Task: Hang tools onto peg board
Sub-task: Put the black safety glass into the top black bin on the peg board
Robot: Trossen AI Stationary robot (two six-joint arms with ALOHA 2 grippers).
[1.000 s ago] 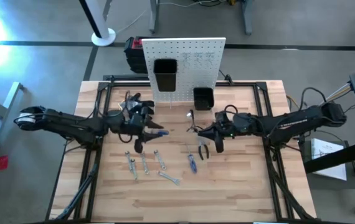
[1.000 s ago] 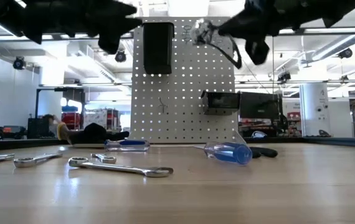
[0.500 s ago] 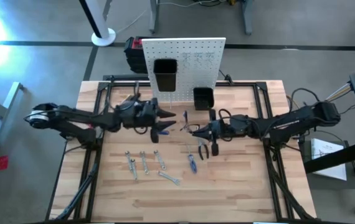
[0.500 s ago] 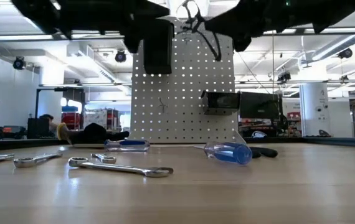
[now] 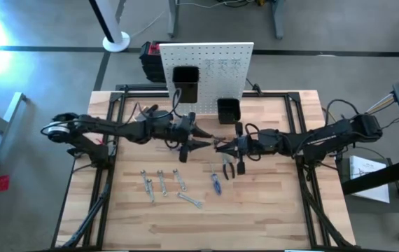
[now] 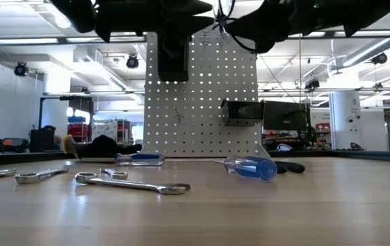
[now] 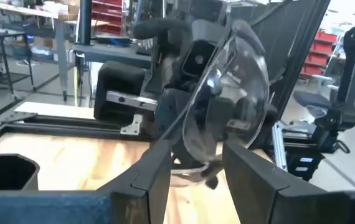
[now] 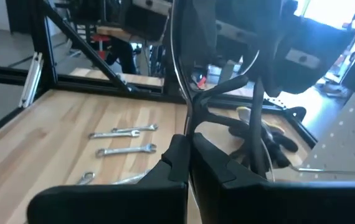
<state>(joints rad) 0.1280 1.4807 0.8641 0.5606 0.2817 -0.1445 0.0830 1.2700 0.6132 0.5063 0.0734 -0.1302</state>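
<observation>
My right gripper is pinching the clear lens [image 7: 230, 96] of the safety glasses, and the thin dark arms [image 7: 194, 99] stand out from that lens. The arms should therefore still stick out beside the fingers when I carry the safety glasses.
My right gripper [image 5: 225, 146] is shut on a pair of clear safety glasses [image 7: 226, 99] with thin dark arms, high above the table's middle, in front of the white peg board [image 5: 206, 63]. My left gripper [image 5: 201, 141] is open; its fingers [image 7: 156, 171] stand on either side of the clear lens's lower edge. I cannot tell whether they touch it. Several silver wrenches [image 5: 163, 183], a blue-handled screwdriver [image 5: 215, 183] and dark pliers [image 5: 227, 169] lie flat on the table. Another blue screwdriver [image 6: 139, 158] lies near the board. My right gripper pinches the clear lens of the glasses [image 8: 190, 121] between its two shut fingers [image 8: 176, 160]. The fingers come level from the table's right. The glasses are lifted clear of the table, the rest of the lens standing beyond the fingertips toward my left gripper.
Two black bins [image 5: 185, 82] [image 5: 228, 110] hang on the peg board. Black gloves [image 5: 148, 112] lie by the board's left foot. The near half of the wooden table [image 5: 269, 217] is bare past the tools.
My left gripper has gone toward the table's right, up to the glasses, with its fingers open. My right gripper has gone up and a little toward the table's left with the glasses. The tools on the table have stayed where they were.
</observation>
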